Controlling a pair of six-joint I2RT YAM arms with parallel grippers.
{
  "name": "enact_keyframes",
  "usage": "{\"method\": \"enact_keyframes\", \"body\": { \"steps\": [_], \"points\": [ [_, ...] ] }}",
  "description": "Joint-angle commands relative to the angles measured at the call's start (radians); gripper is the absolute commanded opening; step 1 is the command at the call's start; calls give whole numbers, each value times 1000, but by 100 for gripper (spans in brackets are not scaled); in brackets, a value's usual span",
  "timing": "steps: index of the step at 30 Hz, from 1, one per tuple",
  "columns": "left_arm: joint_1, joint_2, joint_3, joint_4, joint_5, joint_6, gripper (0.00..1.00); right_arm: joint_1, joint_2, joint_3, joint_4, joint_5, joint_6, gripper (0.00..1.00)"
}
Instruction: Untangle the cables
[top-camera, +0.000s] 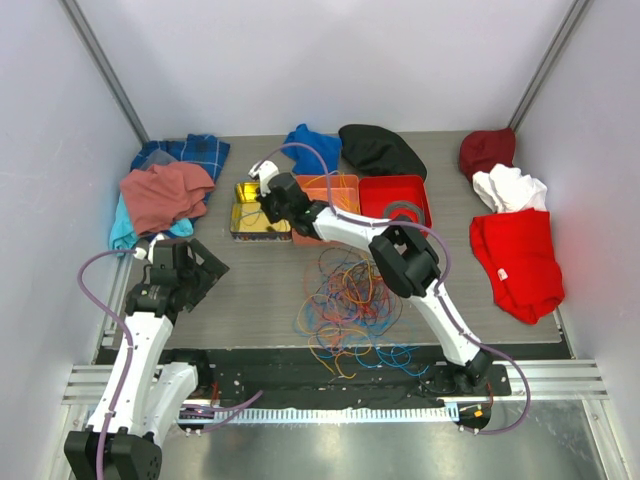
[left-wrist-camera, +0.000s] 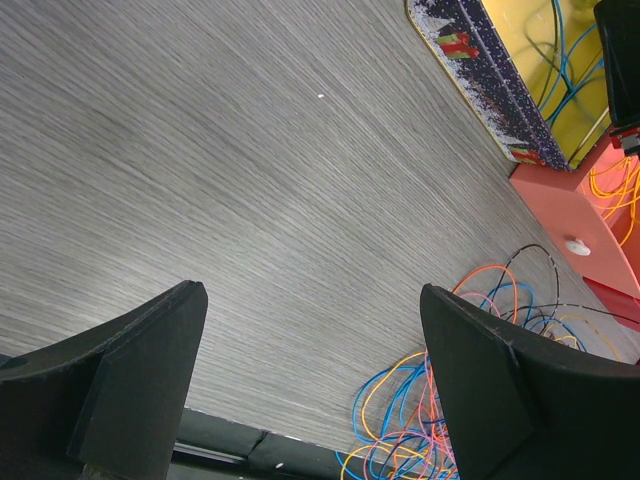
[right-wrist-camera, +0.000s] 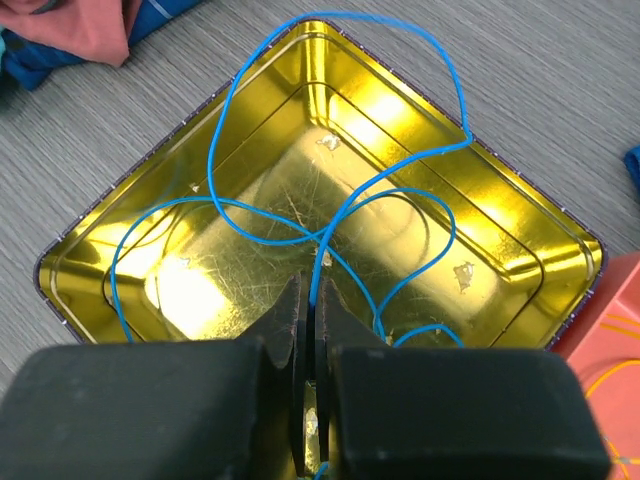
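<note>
The blue cable's loop (right-wrist-camera: 440, 58) sticks out past the gold tin's rim, so my right gripper should move back toward the orange tray (right-wrist-camera: 600, 345) and put the loop inside before it opens.
A tangled heap of cables (top-camera: 345, 300) in orange, blue, red and dark strands lies on the grey table in front of the arms. My right gripper (top-camera: 262, 205) reaches over a gold tin (top-camera: 248, 222). In the right wrist view this gripper (right-wrist-camera: 314, 290) is shut on a blue cable (right-wrist-camera: 215, 130) that loops around inside the tin (right-wrist-camera: 400, 120). My left gripper (top-camera: 205, 275) hovers left of the heap. Its jaws (left-wrist-camera: 310, 295) stand open with only bare table between them, and the edge of the heap (left-wrist-camera: 400, 420) shows beside the right finger.
An orange tray (top-camera: 340, 182) holding orange wires sits right of the tin, then a red tray (top-camera: 395, 190) with a grey ring (top-camera: 405, 210). Clothes lie around the edges: pink (top-camera: 165, 195), plaid (top-camera: 190, 152), blue (top-camera: 312, 145), black (top-camera: 380, 150), maroon (top-camera: 487, 150), white (top-camera: 510, 187), red (top-camera: 518, 260).
</note>
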Motion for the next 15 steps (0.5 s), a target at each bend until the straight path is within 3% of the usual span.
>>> {"method": "enact_keyframes", "body": {
  "steps": [1, 9, 15],
  "points": [
    [-3, -3, 2, 32, 11, 12, 93, -2, -4, 104, -5, -57, 40, 1],
    [-3, -10, 5, 26, 11, 12, 93, 0, 26, 147, -39, -126, 94, 1],
    [-4, -10, 4, 29, 11, 14, 93, 5, -85, -33, 70, -118, 115, 1]
  ]
}}
